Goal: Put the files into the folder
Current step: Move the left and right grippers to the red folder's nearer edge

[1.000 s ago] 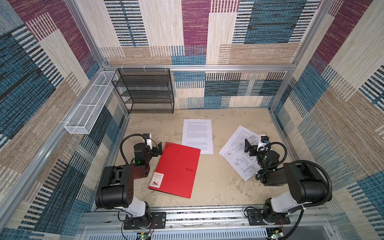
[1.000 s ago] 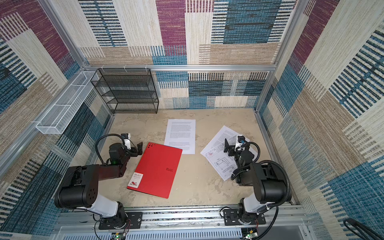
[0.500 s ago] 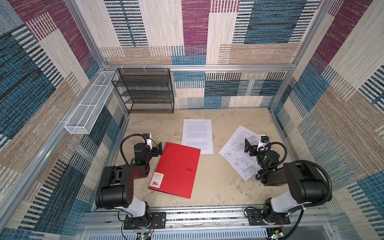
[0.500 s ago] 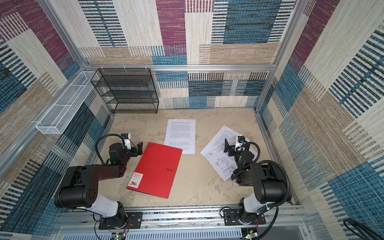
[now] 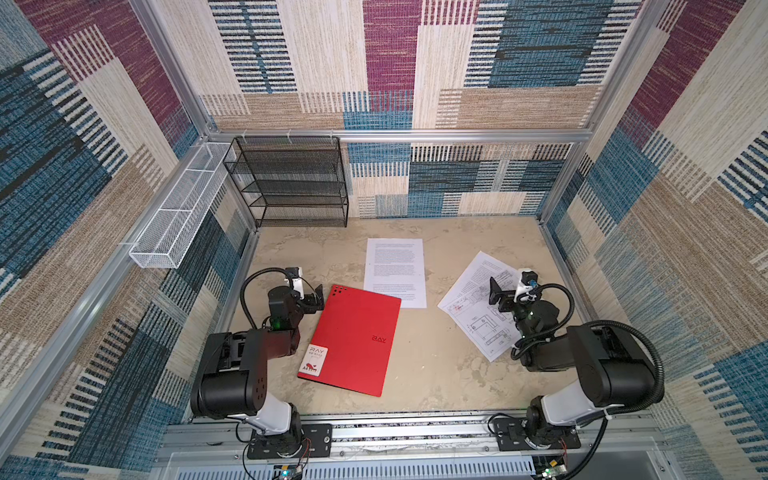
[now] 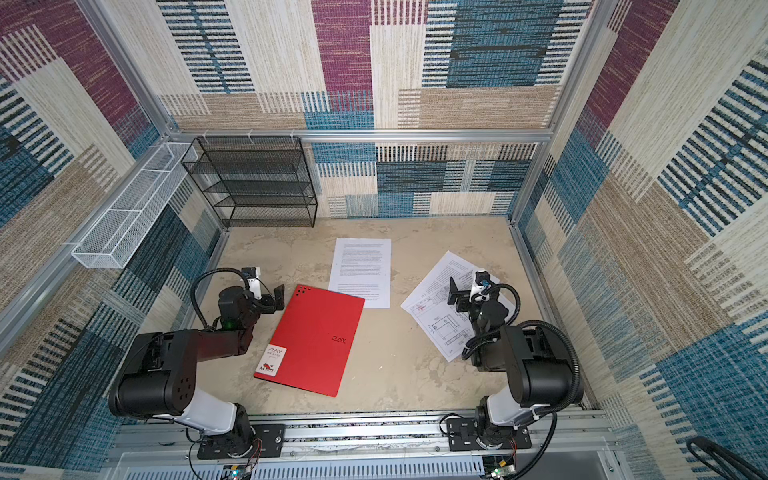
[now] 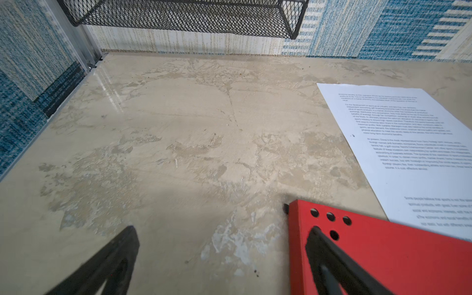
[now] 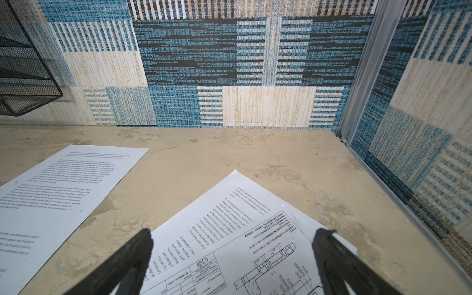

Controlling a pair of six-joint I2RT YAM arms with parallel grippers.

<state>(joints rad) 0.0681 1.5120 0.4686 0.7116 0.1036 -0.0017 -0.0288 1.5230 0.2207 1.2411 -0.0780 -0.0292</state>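
My left gripper should slide the closed folder (image 5: 357, 340), lying crooked and far from my right gripper, to the middle (image 5: 412, 326), and my right gripper should help square it.
The folder (image 5: 353, 336) (image 6: 311, 336) lies closed and flat on the table left of centre, red cover up, with a white sticker on its near left corner. One of the files, a sheet of printed text (image 5: 395, 270) (image 8: 58, 194), lies just behind it, its near edge tucked under the folder's far corner. Two overlapping files (image 5: 473, 307) (image 8: 229, 229), a line drawing on top of a text sheet, lie at the right. My left gripper (image 5: 312, 298) (image 7: 224, 227) is open at the folder's far left corner (image 7: 301, 217), one finger over the cover. My right gripper (image 5: 505, 291) (image 8: 235, 230) hangs open above the overlapping sheets.
A black wire-mesh rack (image 5: 291, 183) hangs on the back wall at the left. A white mesh basket (image 5: 174, 224) hangs on the left wall. Patterned walls enclose the table on three sides, and a metal rail (image 5: 415, 432) runs along the front.
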